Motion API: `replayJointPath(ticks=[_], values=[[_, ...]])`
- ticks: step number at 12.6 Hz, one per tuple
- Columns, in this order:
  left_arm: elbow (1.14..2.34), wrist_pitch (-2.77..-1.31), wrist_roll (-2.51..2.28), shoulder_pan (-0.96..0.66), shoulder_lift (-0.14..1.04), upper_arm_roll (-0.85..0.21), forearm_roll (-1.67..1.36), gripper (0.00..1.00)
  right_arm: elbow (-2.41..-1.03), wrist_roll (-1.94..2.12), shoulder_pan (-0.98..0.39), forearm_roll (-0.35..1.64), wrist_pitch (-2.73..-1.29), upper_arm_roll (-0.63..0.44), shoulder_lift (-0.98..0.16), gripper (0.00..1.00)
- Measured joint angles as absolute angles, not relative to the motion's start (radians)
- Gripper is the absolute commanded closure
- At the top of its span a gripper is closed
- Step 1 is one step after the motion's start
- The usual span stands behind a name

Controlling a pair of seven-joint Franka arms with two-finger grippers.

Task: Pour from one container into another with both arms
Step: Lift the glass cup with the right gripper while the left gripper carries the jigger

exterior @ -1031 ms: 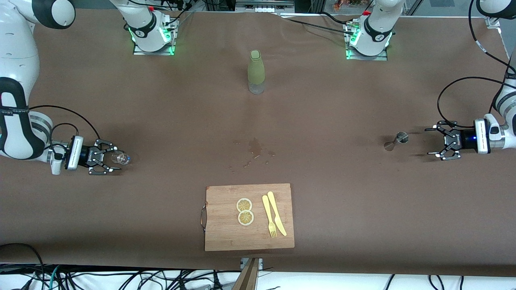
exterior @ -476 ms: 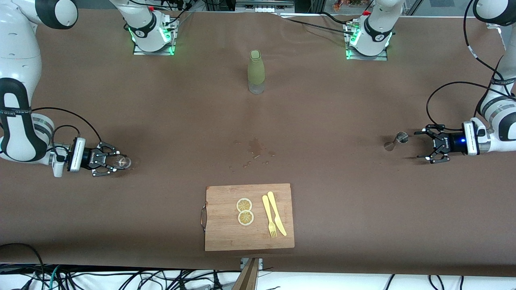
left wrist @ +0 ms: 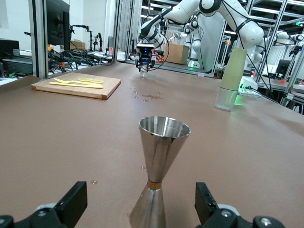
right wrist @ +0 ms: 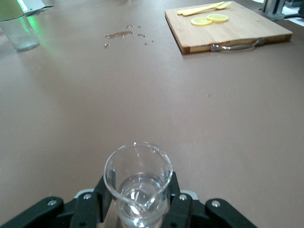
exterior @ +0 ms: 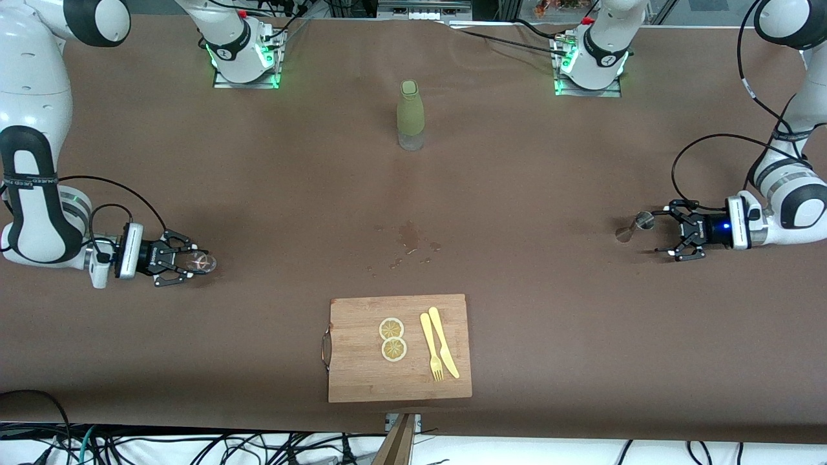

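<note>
My gripper will hold the jigger (exterior: 634, 226) under the beaker's thin stream of water. The jigger's wide upper opening (exterior: 645, 220) faces up, so the jigger should catch the water.
A steel double-cone jigger (exterior: 636, 224) stands upright on the table toward the left arm's end. My left gripper (exterior: 660, 231) is low beside it, open. In the left wrist view the jigger (left wrist: 160, 175) rises between the spread fingertips (left wrist: 72, 203), touching neither. Toward the right arm's end, my right gripper (exterior: 186, 263) is shut on a small clear glass beaker (exterior: 203, 262). The right wrist view shows the beaker (right wrist: 137, 178) upright with some water in it, clamped between the fingers (right wrist: 90, 206).
A bottle with a green sleeve (exterior: 410, 115) stands mid-table nearer the bases. Spilled drops (exterior: 408, 240) lie at the centre. A wooden cutting board (exterior: 362, 374) near the front edge carries two lemon slices (exterior: 392, 339) and a yellow fork and knife (exterior: 439, 350).
My left gripper has slid along the table toward the jigger, its open fingers still just short of it. My right gripper has closed on the beaker and shifted slightly toward the front camera.
</note>
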State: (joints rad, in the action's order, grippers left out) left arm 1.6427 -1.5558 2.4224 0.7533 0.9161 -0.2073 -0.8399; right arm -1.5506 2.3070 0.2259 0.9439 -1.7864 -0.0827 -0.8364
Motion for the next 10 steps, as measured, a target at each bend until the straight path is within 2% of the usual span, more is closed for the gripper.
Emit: replayJointPath(ticks=[10], values=[[1.737, -1.612, 2.481, 0.703, 0.917, -0.208, -0.935, 0.02, -1.518, 1.698, -0.098, 0.663, -1.796, -0.083, -0.611, 0.91]])
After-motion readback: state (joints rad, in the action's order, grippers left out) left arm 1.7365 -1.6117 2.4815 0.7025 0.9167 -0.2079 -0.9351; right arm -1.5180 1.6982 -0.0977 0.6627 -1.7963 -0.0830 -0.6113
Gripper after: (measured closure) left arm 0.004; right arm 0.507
